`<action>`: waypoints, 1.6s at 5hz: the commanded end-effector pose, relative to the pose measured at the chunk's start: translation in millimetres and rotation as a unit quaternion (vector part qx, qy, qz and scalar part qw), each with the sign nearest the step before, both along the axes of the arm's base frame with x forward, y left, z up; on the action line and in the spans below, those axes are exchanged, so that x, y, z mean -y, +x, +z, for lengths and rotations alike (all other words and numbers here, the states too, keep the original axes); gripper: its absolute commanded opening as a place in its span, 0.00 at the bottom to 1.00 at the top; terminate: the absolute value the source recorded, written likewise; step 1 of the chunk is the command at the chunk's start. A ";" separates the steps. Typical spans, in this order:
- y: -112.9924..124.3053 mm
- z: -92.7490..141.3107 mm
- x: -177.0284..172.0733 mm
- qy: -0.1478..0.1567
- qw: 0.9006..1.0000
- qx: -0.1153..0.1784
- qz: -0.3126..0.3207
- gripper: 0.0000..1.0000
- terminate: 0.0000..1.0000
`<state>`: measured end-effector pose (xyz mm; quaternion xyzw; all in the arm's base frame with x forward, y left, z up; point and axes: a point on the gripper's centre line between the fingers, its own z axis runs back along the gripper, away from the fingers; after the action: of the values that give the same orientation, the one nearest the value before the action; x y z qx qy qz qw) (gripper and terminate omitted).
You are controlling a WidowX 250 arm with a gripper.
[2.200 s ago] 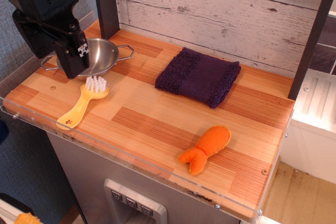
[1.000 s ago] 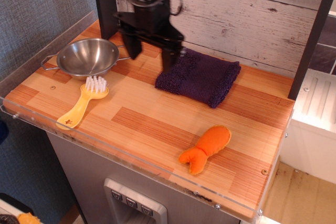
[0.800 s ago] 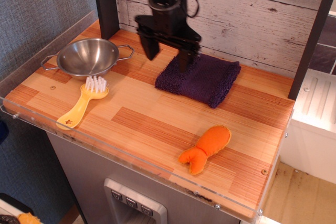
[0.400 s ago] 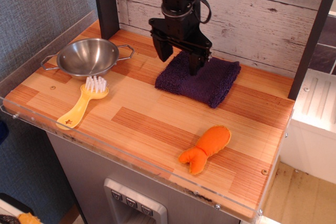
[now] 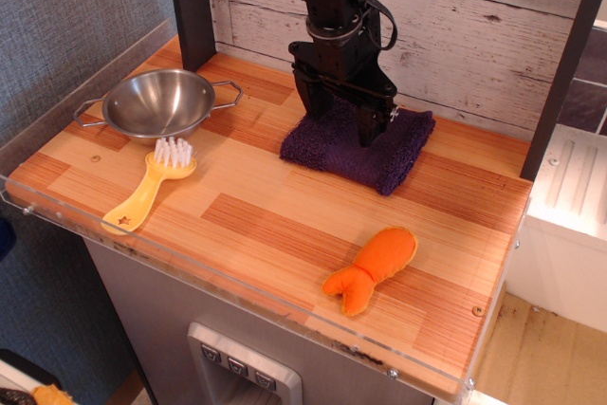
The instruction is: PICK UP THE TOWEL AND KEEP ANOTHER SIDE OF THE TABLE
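Observation:
I expect the dark purple towel (image 5: 353, 159) to stay folded and settle flat when I carry it, because my gripper is on both sides of the middle of the compact fold (image 5: 347, 130).
The dark purple folded towel (image 5: 341, 153) lies flat at the back middle of the striped wood table (image 5: 256, 220). My black gripper (image 5: 341, 130) hangs over the towel's middle, its two fingers spread apart with tips just above or touching the cloth. One finger (image 5: 315, 120) is at the towel's left part, the other (image 5: 370, 130) nearer its right. The jaws are open and hold nothing. The gripper hides part of the towel's back edge.
A steel bowl (image 5: 159, 103) with wire handles stands at the back left. A yellow brush (image 5: 150, 187) lies in front of it. An orange plush toy (image 5: 372, 268) lies front right. A clear acrylic rim (image 5: 190, 272) edges the front; a plank wall stands behind.
My gripper moved from over the bowl at the left across to the right and lowered onto the towel. The towel and the other objects have not moved.

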<state>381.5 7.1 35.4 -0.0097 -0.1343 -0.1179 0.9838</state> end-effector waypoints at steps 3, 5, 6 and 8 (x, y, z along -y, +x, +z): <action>-34.8 -33.0 -45.9 -0.005 0.998 -0.042 0.044 1.00 0.00; -105.5 -36.2 -50.0 0.004 0.997 -0.074 0.020 1.00 0.00; -134.9 -20.9 -50.8 0.005 0.997 -0.071 0.009 1.00 0.00; -171.6 3.9 -55.9 0.016 0.998 -0.058 -0.002 1.00 0.00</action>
<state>206.3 58.8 31.2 -0.0109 -0.0633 -0.1183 0.9909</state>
